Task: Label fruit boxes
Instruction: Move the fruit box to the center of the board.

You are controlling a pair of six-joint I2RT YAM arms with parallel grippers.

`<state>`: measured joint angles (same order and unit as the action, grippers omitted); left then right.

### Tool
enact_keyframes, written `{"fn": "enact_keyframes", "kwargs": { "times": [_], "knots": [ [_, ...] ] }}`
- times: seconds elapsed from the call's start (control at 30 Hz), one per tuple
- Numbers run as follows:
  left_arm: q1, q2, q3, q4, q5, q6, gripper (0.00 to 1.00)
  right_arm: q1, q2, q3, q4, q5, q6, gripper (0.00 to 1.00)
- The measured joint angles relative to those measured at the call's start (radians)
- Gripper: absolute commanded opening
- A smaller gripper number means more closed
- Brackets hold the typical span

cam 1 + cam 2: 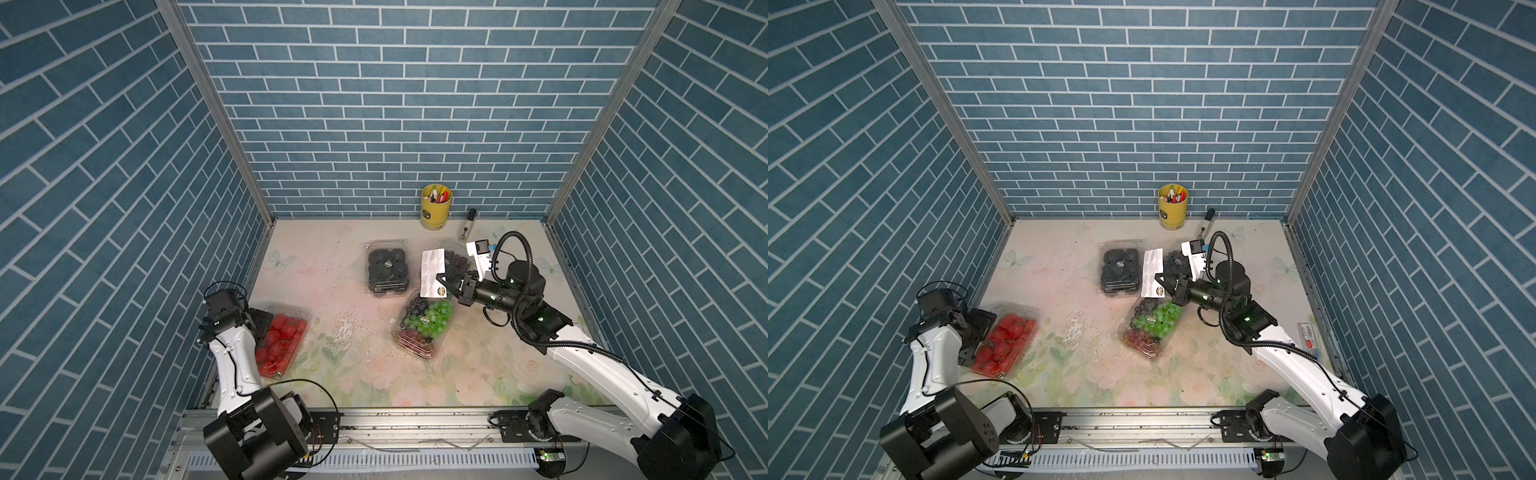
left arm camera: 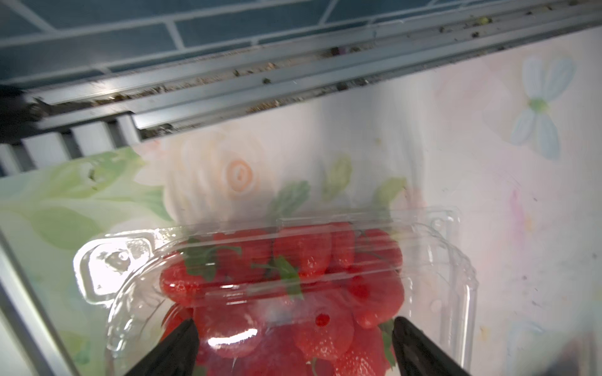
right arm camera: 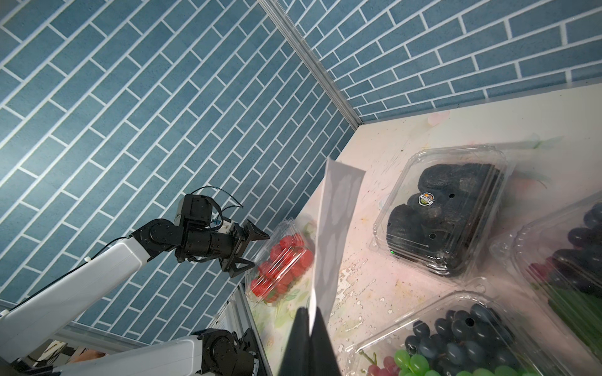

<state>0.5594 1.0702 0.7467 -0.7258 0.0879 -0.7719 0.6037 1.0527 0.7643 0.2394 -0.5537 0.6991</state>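
Observation:
My left gripper is to push the strawberry box [image 1: 283, 339] beside the mixed grape box before it takes a sticker, because the strawberry box is by the rail, far from the sticker sheet.
Four clear fruit boxes lie on the floral table. The strawberry box [image 1: 282, 340] [image 2: 293, 286] is at the front left. My left gripper [image 1: 261, 323] [image 2: 294, 328] hangs over its left side, open, with its fingers [image 2: 182, 345] wide apart above the lid. The black plum box [image 1: 387, 266] sits mid-table, and the mixed grape box [image 1: 424, 322] lies to its front right. The purple grape box [image 1: 457, 262] is partly hidden by my right arm. My right gripper [image 1: 442, 280] [image 3: 309, 312] is shut on the white sticker sheet [image 1: 432, 270] [image 3: 335, 228], holding it upright above the grape boxes.
A yellow pen cup [image 1: 436, 205] stands at the back wall with a marker [image 1: 467, 224] beside it. A white card [image 1: 1308, 332] lies by the right wall. The strawberry box is close to the left wall rail [image 2: 228, 94].

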Motion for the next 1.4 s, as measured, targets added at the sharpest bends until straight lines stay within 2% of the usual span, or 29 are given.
{"fn": "enact_keyframes", "kwargs": {
  "times": [0.17, 0.3, 0.5, 0.7, 0.87, 1.03, 1.13, 1.4],
  "knots": [
    [-0.16, -0.035, -0.006, 0.02, 0.051, -0.085, 0.94, 0.0, 0.0, -0.003, 0.0, 0.0, 0.0, 0.0],
    [-0.2, -0.043, 0.023, -0.022, 0.048, -0.102, 0.95, 0.0, 0.0, -0.003, 0.0, 0.0, 0.0, 0.0],
    [-0.181, -0.029, 0.142, -0.088, -0.053, -0.021, 0.97, 0.0, 0.0, -0.003, 0.0, 0.0, 0.0, 0.0],
    [-0.091, 0.175, 0.21, -0.03, -0.105, 0.122, 0.97, 0.0, 0.0, -0.003, 0.0, 0.0, 0.0, 0.0],
    [-0.028, 0.315, 0.208, -0.017, -0.097, 0.166, 0.96, 0.0, 0.0, -0.003, 0.0, 0.0, 0.0, 0.0],
    [-0.035, 0.298, 0.135, 0.012, -0.002, 0.166, 0.93, 0.0, 0.002, -0.003, 0.0, 0.0, 0.0, 0.0],
    [-0.086, 0.26, 0.066, 0.043, 0.064, 0.138, 0.93, 0.0, 0.011, -0.003, 0.001, 0.0, 0.0, 0.0],
    [-0.372, 0.122, -0.045, 0.093, 0.149, -0.045, 0.94, 0.0, 0.026, -0.003, 0.008, -0.001, 0.0, 0.0]
  ]
}}
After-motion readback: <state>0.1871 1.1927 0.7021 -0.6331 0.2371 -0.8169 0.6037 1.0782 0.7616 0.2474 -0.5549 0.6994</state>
